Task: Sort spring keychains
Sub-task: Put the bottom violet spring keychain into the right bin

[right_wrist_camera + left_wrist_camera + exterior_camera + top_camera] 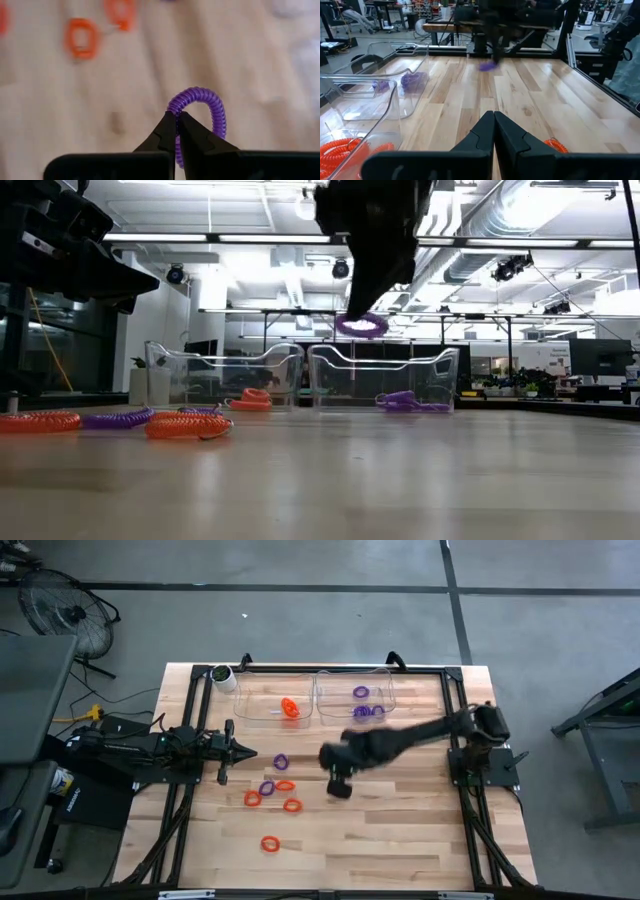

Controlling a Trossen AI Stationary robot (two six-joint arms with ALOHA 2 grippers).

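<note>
The purple keychain [362, 326] hangs clear of the wood, so my right gripper goes on to the open bin of purple keychains [358, 700] before it lets go over it.
My right gripper [340, 786] hangs over the middle of the table, shut on one purple spring keychain [200, 106], which also shows under the dark fingers in the low view [362, 326]. Loose orange keychains [270, 843] and purple keychains [267, 787] lie flat on the wood to its left. At the far edge stand two clear bins. The left bin [246, 700] holds orange keychains [290, 708]. The right bin [391, 692] holds purple keychains [362, 710]. My left gripper [248, 753] waits shut at the table's left. My right gripper pinches the purple keychain's coil at one spot on its ring [172, 107], between the two fingertips. The fingers slant steeply down from the table's right side. The loop juts out past the fingertips, lifted clear of the table.
A small white cup-like thing [224, 678] stands at the far left corner beside the left bin. Black frame rails [455, 710] run along the table's sides. Bare wood [400, 820] lies to the near right of the loose keychains.
</note>
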